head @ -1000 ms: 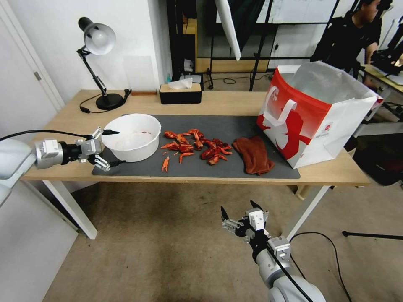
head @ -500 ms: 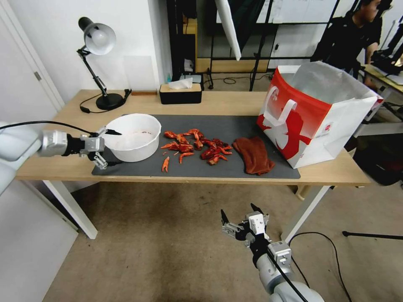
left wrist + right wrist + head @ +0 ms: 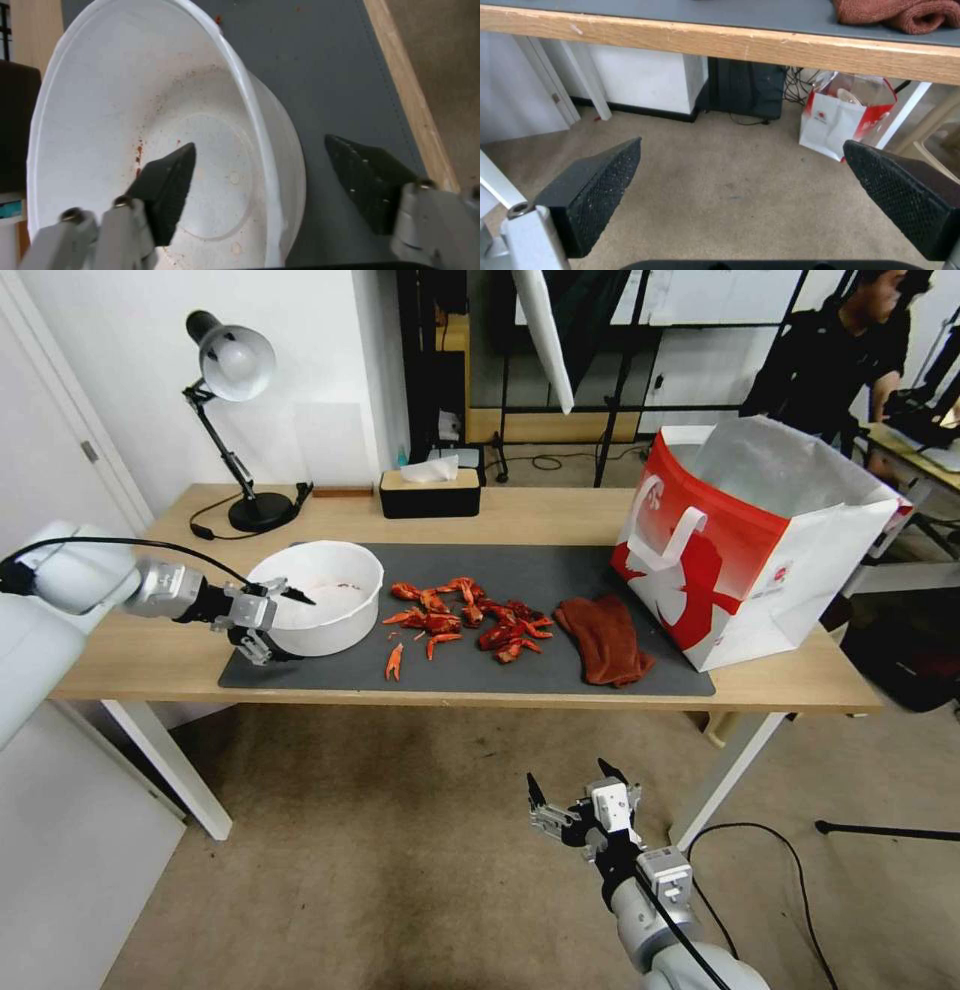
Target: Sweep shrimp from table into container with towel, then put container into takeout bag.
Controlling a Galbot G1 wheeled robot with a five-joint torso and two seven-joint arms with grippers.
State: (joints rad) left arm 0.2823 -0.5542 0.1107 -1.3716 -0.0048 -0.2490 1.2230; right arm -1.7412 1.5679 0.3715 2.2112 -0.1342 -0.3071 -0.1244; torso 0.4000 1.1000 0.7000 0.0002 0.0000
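The white container (image 3: pixel 319 599) has only red smears inside, so I expect it to stay almost level when I carry it by its near rim.
The white container (image 3: pixel 320 592) stands on the left end of the dark mat on the table (image 3: pixel 560 513). My left gripper (image 3: pixel 279 624) is open and straddles the container's near-left rim. In the left wrist view one of its fingers (image 3: pixel 167 179) hangs inside the container (image 3: pixel 100 112) and the other is outside over the mat. A pile of red-orange crayfish (image 3: pixel 466 620) lies just right of the container. The rust-red towel (image 3: pixel 603 638) lies right of the pile. The red and white takeout bag (image 3: pixel 745 540) stands open at the right end. Below the table's front edge my right gripper (image 3: pixel 571 788) is open, over the carpet.
A desk lamp (image 3: pixel 235 370) and a black tissue box (image 3: pixel 430 492) stand along the table's back edge. In the right wrist view, the towel (image 3: pixel 900 13) lies above the table's front edge (image 3: pixel 730 41), and a small red and white bag (image 3: pixel 840 120) sits on the floor underneath.
My left gripper has moved right to the container, and one finger now reaches over the rim. The right gripper has stayed almost still.
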